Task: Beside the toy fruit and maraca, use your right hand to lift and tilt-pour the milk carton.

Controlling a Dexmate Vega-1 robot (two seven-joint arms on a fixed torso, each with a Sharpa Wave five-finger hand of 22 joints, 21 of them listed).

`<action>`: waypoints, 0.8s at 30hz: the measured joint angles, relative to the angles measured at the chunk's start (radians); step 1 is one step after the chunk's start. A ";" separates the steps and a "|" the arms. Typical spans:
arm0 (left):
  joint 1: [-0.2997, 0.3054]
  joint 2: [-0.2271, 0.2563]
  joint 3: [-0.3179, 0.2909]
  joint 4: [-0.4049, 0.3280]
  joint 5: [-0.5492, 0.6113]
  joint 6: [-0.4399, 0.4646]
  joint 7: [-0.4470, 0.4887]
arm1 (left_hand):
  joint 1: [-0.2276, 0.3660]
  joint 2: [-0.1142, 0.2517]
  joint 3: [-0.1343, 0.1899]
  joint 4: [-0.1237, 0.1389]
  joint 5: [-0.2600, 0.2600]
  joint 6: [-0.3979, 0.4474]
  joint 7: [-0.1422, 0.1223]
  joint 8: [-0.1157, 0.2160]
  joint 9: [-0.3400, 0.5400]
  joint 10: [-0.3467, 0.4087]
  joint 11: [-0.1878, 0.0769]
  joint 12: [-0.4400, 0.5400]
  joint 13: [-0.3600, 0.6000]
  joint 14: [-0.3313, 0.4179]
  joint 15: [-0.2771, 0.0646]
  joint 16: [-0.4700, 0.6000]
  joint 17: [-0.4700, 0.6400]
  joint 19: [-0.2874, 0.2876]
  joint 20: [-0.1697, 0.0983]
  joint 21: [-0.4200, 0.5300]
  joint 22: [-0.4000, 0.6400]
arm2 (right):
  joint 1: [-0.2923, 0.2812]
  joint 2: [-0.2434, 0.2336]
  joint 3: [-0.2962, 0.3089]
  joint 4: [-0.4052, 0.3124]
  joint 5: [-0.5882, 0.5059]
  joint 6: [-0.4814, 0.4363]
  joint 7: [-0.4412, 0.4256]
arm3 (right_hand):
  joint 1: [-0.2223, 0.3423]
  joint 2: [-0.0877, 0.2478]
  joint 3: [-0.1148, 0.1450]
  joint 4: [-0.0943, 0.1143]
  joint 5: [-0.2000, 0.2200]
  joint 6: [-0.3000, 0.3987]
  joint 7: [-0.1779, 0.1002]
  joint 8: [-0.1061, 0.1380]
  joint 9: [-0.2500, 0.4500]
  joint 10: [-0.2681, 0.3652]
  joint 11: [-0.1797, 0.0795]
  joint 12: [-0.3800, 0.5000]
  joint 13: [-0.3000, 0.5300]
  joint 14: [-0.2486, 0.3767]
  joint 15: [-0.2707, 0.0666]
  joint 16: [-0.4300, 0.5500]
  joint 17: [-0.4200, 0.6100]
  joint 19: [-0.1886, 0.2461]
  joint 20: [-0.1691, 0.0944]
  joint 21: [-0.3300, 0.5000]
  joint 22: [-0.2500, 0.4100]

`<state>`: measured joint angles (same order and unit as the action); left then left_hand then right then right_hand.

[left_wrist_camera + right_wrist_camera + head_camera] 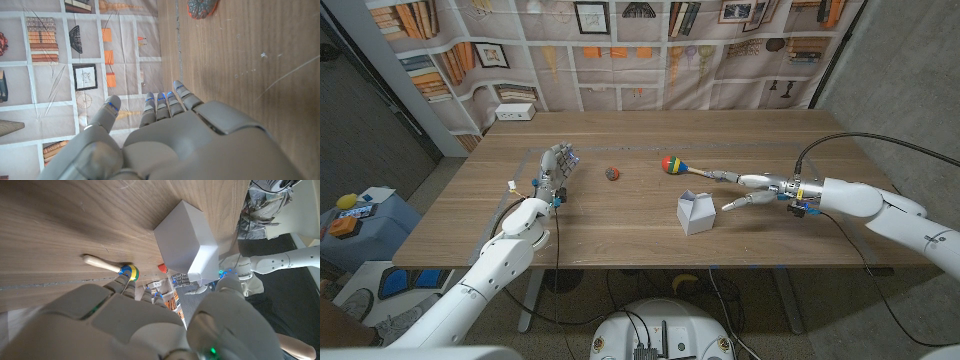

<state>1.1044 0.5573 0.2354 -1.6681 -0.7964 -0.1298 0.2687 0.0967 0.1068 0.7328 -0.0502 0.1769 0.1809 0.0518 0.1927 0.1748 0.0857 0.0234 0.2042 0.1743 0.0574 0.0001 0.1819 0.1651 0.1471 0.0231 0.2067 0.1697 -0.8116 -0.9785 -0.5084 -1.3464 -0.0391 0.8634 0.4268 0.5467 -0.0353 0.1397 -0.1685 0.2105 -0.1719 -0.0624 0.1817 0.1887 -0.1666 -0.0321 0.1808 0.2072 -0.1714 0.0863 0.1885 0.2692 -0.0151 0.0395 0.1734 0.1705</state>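
Observation:
My gripper will tilt the white milk carton (698,219) to pour, and I should expect the carton to be empty and the wood to stay dry, because the top flaps (696,199) stand open and unsealed.
A white milk carton (696,213) stands upright near the middle of the wooden table (620,240); the right wrist view shows the same carton (187,239). My right hand (752,190) is open just to the carton's right, fingers spread toward it, not touching. Behind the carton lies a maraca (672,164) with a red, blue and yellow head and a pale handle (102,264). A small reddish toy fruit (613,172) sits left of the maraca, also seen as the fruit (202,7). My left hand (556,167) stands open on the table's left side.
A white box (515,112) sits at the table's far left corner by the bookshelf-print backdrop (650,50). A black cable (840,140) loops over my right arm. Bare wood lies in front of the carton up to the near edge.

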 measured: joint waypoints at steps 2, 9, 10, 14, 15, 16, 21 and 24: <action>0.009 -0.001 -0.003 -0.004 0.001 -0.003 0.002 | 0.004 0.004 0.000 0.000 0.000 0.000 0.000 0.000 0.000 0.004 0.004 0.000 0.000 0.000 0.000 0.000 0.000 0.000 0.000 0.000 0.000 | 0.002 0.000 -0.004 -0.004 -0.017 -0.009 0.000 | 0.005 0.005 0.000 0.000 0.002 0.000 0.000 0.000 0.000 -0.005 0.005 0.000 0.000 0.000 0.000 0.000 0.000 -0.002 0.002 0.000 0.000; 0.017 -0.003 -0.005 -0.006 0.003 -0.010 0.005 | 0.004 0.004 0.000 0.000 0.000 0.000 0.000 0.000 0.000 0.011 0.000 0.000 0.000 0.000 0.000 0.000 0.000 0.000 0.000 0.000 0.000 | 0.001 0.000 -0.010 -0.027 -0.102 -0.042 -0.040 | 0.016 0.016 0.011 -0.005 0.002 0.000 0.000 0.000 0.000 -0.005 0.005 0.003 0.004 0.000 0.000 0.004 0.000 -0.002 0.002 0.004 0.000; 0.017 -0.003 -0.005 -0.006 0.003 -0.011 0.005 | 0.004 0.004 0.000 0.000 0.000 0.000 0.000 0.000 0.000 0.011 0.000 0.000 0.000 0.000 0.000 0.000 0.000 0.000 0.000 0.000 0.000 | 0.001 0.000 -0.012 -0.029 -0.102 -0.042 -0.040 | 0.020 0.020 0.011 -0.005 0.002 0.000 0.000 0.000 0.000 -0.005 0.005 0.005 0.005 0.000 0.000 0.004 0.000 -0.002 0.002 0.004 -0.002; 0.022 -0.003 -0.007 -0.010 0.003 -0.012 0.005 | 0.004 0.004 0.000 0.000 0.000 0.005 -0.005 0.000 0.000 0.011 0.000 0.000 0.000 0.000 0.000 0.000 0.000 0.000 0.000 0.000 0.000 | 0.003 0.005 -0.021 -0.029 -0.152 -0.054 -0.066 | 0.034 0.008 0.020 -0.005 0.002 0.000 0.000 0.006 0.000 -0.005 0.005 0.005 0.005 0.000 0.000 0.008 0.000 -0.001 0.002 0.008 -0.003; 0.024 -0.002 -0.008 -0.011 0.003 -0.012 0.005 | 0.004 0.004 0.000 0.000 0.000 0.005 -0.005 0.000 0.000 0.011 0.000 0.000 0.000 0.000 0.000 0.000 0.000 0.000 0.000 0.000 0.000 | 0.005 0.007 -0.023 -0.028 -0.163 -0.056 -0.072 | 0.044 0.018 0.020 -0.005 0.002 0.000 0.000 0.007 0.000 -0.005 0.005 0.005 0.005 0.000 0.000 0.008 0.000 0.002 0.006 0.008 -0.003; 0.025 -0.002 -0.008 -0.012 0.003 -0.012 0.006 | 0.004 0.004 0.000 0.000 0.000 0.005 -0.005 0.000 0.000 0.011 0.000 0.000 0.000 0.000 0.000 0.000 0.000 0.000 0.000 0.000 0.000 | 0.007 0.008 -0.026 -0.026 -0.172 -0.057 -0.079 | 0.043 0.017 0.020 -0.005 0.002 0.000 0.000 0.007 0.000 -0.005 0.005 0.005 0.005 0.000 0.000 0.008 0.000 0.002 0.006 0.008 -0.003; 0.027 0.001 -0.009 -0.015 0.002 -0.012 0.006 | 0.004 0.004 0.000 0.000 0.000 0.006 -0.005 0.000 0.000 0.011 0.000 0.000 0.000 0.000 0.000 0.000 0.000 0.000 0.000 0.000 0.000 | 0.018 0.017 -0.040 -0.014 -0.196 -0.059 -0.093 | 0.052 0.026 0.031 -0.005 0.002 0.000 0.000 0.012 0.004 -0.005 0.005 0.012 0.005 0.000 0.000 0.008 0.000 0.002 0.005 0.008 -0.003; 0.028 0.003 -0.009 -0.017 0.002 -0.010 0.005 | 0.004 0.004 0.000 0.000 0.000 0.009 -0.002 0.000 0.000 0.011 0.000 0.000 0.000 0.000 0.000 0.000 0.000 0.000 0.000 0.000 0.000 | 0.024 0.021 -0.048 -0.008 -0.202 -0.060 -0.096 | 0.061 0.026 0.035 -0.009 0.002 -0.004 -0.004 0.019 0.005 -0.005 0.005 0.016 0.005 0.000 0.000 0.015 0.000 0.002 0.005 0.012 -0.003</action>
<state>1.1324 0.5600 0.2268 -1.6848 -0.7945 -0.1399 0.2741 0.1006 0.1108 0.7328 -0.0501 0.1769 0.1897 0.0501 0.1927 0.1746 0.0964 0.0234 0.2042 0.1743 0.0574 0.0001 0.1819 0.1651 0.1470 0.0231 0.2067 0.1697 -0.7875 -0.9570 -0.5568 -1.3544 -0.2414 0.8037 0.3311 0.6081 -0.0094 0.1744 -0.1779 0.2126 -0.1756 -0.0663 0.2004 0.1934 -0.1717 -0.0269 0.1963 0.2122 -0.1713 0.0861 0.2033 0.2693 -0.0128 0.0450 0.1852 0.1674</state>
